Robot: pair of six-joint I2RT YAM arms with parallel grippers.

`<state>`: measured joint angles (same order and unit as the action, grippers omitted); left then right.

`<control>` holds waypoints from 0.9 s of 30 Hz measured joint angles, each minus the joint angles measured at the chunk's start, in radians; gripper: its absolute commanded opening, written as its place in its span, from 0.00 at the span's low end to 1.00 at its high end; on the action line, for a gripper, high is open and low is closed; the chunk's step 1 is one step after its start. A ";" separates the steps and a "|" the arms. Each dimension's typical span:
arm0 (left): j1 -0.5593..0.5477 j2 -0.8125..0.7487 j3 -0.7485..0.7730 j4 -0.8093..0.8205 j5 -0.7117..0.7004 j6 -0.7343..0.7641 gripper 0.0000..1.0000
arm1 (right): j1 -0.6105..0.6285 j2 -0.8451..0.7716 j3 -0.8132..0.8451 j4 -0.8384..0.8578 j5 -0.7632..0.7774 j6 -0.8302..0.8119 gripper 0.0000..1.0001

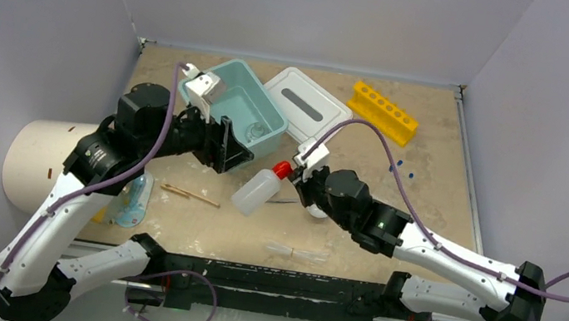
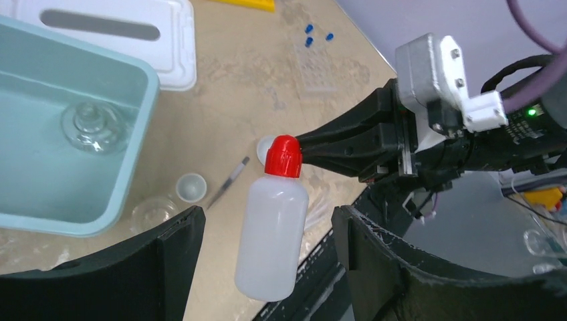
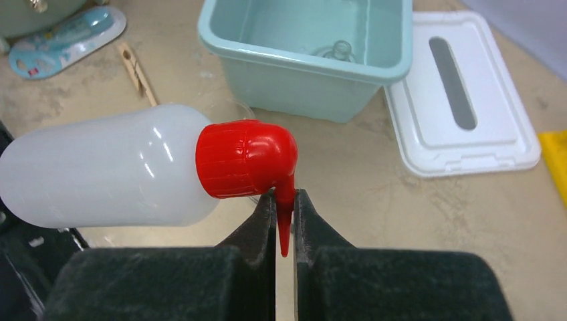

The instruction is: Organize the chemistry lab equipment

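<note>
The robot's right gripper is holding the bottle tilted by its nozzle spout (image 3: 285,217), so next the left gripper takes hold of the red nozzle's base (image 2: 283,158) and then lowers the bottle into the tub.
The clear squeeze bottle (image 1: 255,193) with a red nozzle (image 3: 285,207) hangs tilted above the table. My right gripper (image 3: 285,200) is shut on the nozzle spout, seen from above at my right gripper (image 1: 294,175). My left gripper (image 2: 267,217) is open beside the teal tub; the bottle (image 2: 273,234) shows between its fingers (image 2: 177,234) without touching them. Two tiny white bowls (image 2: 191,186), metal tweezers (image 2: 227,182) and a clear dish (image 2: 152,212) lie below. Wooden sticks (image 1: 191,194), clear tubes (image 1: 298,252) and tiny blue pieces (image 1: 398,166) rest on the table.
The teal tub (image 1: 267,137) holds a glass piece (image 2: 93,125). Its white lid (image 1: 305,106) lies to the right, next to a yellow rack (image 1: 383,110). A big cream cylinder (image 1: 38,159) lies at the left edge, with a blue packet (image 1: 133,200) beside it.
</note>
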<state>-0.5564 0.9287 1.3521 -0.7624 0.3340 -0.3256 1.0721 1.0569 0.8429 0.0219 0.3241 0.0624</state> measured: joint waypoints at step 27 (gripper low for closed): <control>0.000 0.073 -0.102 -0.134 0.310 0.042 0.60 | 0.249 0.090 0.079 0.110 -0.123 -0.742 0.00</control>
<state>-0.5564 1.0016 1.2499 -0.8959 0.6441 -0.2832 1.3209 1.1465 0.9222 0.1318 0.2008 -0.6792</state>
